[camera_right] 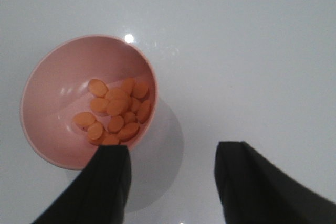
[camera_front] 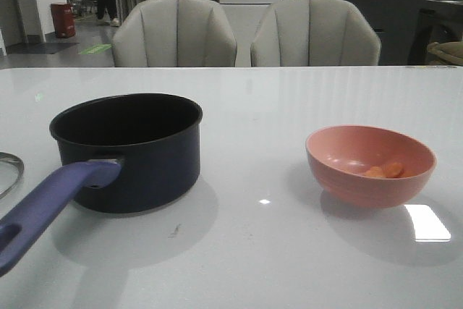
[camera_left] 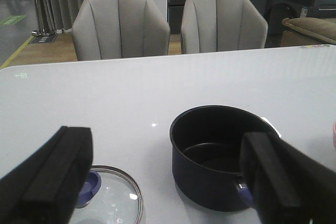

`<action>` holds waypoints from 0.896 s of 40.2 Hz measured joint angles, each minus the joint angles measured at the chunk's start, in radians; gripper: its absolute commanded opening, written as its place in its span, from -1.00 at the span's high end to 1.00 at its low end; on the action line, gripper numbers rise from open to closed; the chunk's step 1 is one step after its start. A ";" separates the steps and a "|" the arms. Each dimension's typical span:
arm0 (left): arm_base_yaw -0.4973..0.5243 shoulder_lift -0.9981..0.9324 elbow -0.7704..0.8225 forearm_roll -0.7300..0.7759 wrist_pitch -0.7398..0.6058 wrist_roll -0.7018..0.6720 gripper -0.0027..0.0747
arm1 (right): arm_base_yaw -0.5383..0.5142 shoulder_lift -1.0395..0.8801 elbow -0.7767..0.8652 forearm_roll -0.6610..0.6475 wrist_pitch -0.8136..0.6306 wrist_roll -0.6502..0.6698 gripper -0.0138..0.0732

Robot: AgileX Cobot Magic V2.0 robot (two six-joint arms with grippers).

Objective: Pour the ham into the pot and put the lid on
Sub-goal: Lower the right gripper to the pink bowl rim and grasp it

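Observation:
The ham slices (camera_front: 385, 171) are in a loose pile in the smooth pink bowl (camera_front: 346, 148), so they will slide out and leave the bowl empty when I pour.
The dark navy pot (camera_front: 129, 151) stands empty on the left of the white table, its purple-blue handle (camera_front: 51, 206) pointing toward the front left. The glass lid (camera_left: 110, 199) with its blue knob (camera_left: 86, 188) lies flat beside the pot; only its edge (camera_front: 9, 171) shows in the front view. Orange ham slices (camera_right: 114, 110) lie in a pink bowl (camera_front: 370, 165) on the right. My left gripper (camera_left: 168, 174) is open above lid and pot. My right gripper (camera_right: 172, 166) is open above the bowl's edge, holding nothing.
Two grey chairs (camera_front: 246, 32) stand behind the table's far edge. Bright light reflections (camera_front: 427, 222) lie on the glossy table near the bowl.

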 measured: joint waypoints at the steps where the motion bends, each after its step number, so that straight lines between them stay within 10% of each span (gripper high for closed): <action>1: 0.000 0.000 0.000 0.000 0.000 0.000 -0.63 | 0.000 0.037 -0.022 0.002 0.018 0.000 -0.40; 36: 0.000 0.000 0.000 0.000 0.000 0.000 -0.63 | 0.021 0.626 -0.354 0.043 0.105 -0.047 -0.36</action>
